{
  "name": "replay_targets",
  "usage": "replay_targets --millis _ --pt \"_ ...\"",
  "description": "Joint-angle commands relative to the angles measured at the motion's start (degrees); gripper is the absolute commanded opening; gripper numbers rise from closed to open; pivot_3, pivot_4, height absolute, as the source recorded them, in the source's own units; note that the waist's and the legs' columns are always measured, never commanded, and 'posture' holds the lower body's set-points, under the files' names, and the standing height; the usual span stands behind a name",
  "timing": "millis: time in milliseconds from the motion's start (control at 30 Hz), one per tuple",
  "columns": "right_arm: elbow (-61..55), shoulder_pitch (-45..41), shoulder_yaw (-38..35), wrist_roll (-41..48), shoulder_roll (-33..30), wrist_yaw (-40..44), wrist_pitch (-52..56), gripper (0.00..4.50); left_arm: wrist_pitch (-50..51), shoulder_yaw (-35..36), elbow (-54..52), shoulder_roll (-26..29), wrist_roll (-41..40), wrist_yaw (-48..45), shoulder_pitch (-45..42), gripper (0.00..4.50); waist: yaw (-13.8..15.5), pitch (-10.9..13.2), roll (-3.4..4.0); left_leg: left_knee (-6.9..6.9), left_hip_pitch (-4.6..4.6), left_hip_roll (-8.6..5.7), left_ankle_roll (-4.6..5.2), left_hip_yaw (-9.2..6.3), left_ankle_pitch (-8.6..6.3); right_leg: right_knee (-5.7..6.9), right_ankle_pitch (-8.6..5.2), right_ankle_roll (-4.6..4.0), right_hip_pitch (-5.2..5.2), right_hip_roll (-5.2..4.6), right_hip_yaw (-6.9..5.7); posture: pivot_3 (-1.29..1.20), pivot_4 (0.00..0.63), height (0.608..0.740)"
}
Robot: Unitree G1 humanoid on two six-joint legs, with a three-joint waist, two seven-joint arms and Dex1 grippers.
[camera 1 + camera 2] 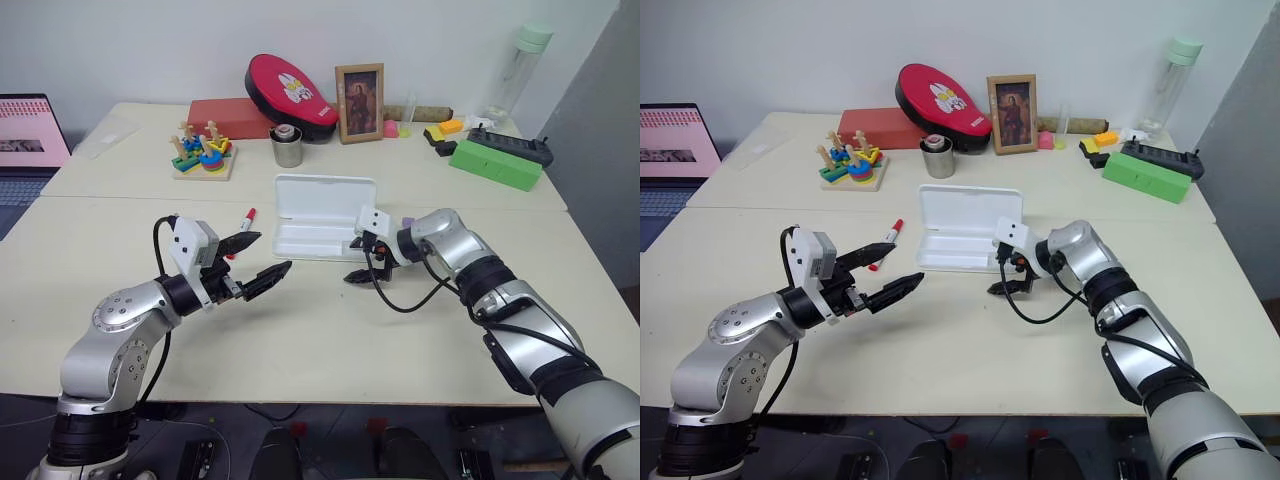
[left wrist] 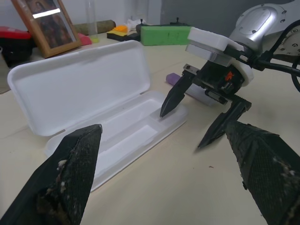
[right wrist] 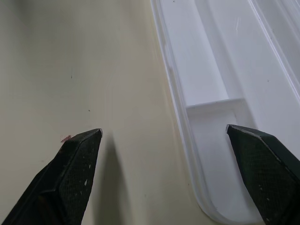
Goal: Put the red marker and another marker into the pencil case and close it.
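Observation:
The lid (image 1: pixel 326 197) leans open and is attached along the tray's back edge, so it will come along and stay open when I pull the tray's front rim.
The white pencil case (image 1: pixel 325 196) lies open mid-table, its lid standing up behind the tray (image 2: pixel 123 136). The red marker (image 1: pixel 246 219) lies on the table left of the case, partly behind my left gripper's upper finger. The purple marker (image 2: pixel 173 78) lies right of the case, behind my right wrist. My left gripper (image 1: pixel 275 251) hovers open and empty, left of the tray. My right gripper (image 1: pixel 352 261) is open at the tray's near right corner. One finger (image 3: pixel 79 173) is over the table, the other (image 3: pixel 262 164) over the tray, with the rim (image 3: pixel 180 117) between them. It holds nothing.
Along the back stand a wooden stacking toy (image 1: pixel 203 152), a metal cup (image 1: pixel 287 146), a red pouch (image 1: pixel 290 95), a picture frame (image 1: pixel 359 103) and a green box (image 1: pixel 495 163). A laptop (image 1: pixel 30 135) sits far left. Bare tabletop lies in front of the case.

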Motion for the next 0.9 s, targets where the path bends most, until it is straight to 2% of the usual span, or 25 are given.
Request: replay_targets --millis 33,167,533,733,900 --pt "2.68 -2.04 -1.06 -1.94 1.5 -2.11 -2.45 3.53 0.53 1.81 -2.74 0.19 -1.97 0.88 -0.92 4.5 0.0 0.0 0.0 0.0 0.0 0.0 0.0 0.0 0.0 0.0 0.0 0.0 0.0 0.0 0.0 0.0 0.15 0.74" --pt "4.69 -2.81 -1.81 -2.95 2.49 -2.47 -3.99 2.76 1.67 1.99 -2.67 0.3 -3.38 1.01 -1.46 4.5 0.02 0.0 0.0 0.0 0.0 0.0 0.0 0.0 0.0 0.01 0.0 0.0 0.0 0.0 0.0 0.0 0.15 0.74" --pt "7.46 -3.84 -3.62 -4.33 2.87 -2.97 -6.27 0.13 2.89 2.05 -2.11 0.67 -5.24 0.92 -2.58 4.5 0.02 0.0 0.01 -0.01 0.0 0.0 0.0 0.0 0.0 0.0 0.0 0.0 0.01 0.0 0.0 0.0 0.15 0.74" --pt "6.61 -3.93 -4.52 -4.69 2.63 -2.74 -7.57 0.06 2.44 1.81 -1.33 0.81 -4.62 0.65 -3.08 4.5 0.02 0.01 0.01 0.0 0.0 0.0 0.0 -0.01 0.0 0.02 0.0 0.0 0.01 0.0 0.0 0.0 0.15 0.74" --pt "-6.57 0.53 -4.0 -2.79 0.33 3.29 -6.72 0.06 2.91 4.32 -4.11 2.5 -5.19 0.52 1.35 4.5 -0.03 0.02 0.03 -0.02 -0.01 0.0 0.0 0.0 0.0 0.0 0.0 0.0 -0.01 0.0 0.0 0.0 0.15 0.74"
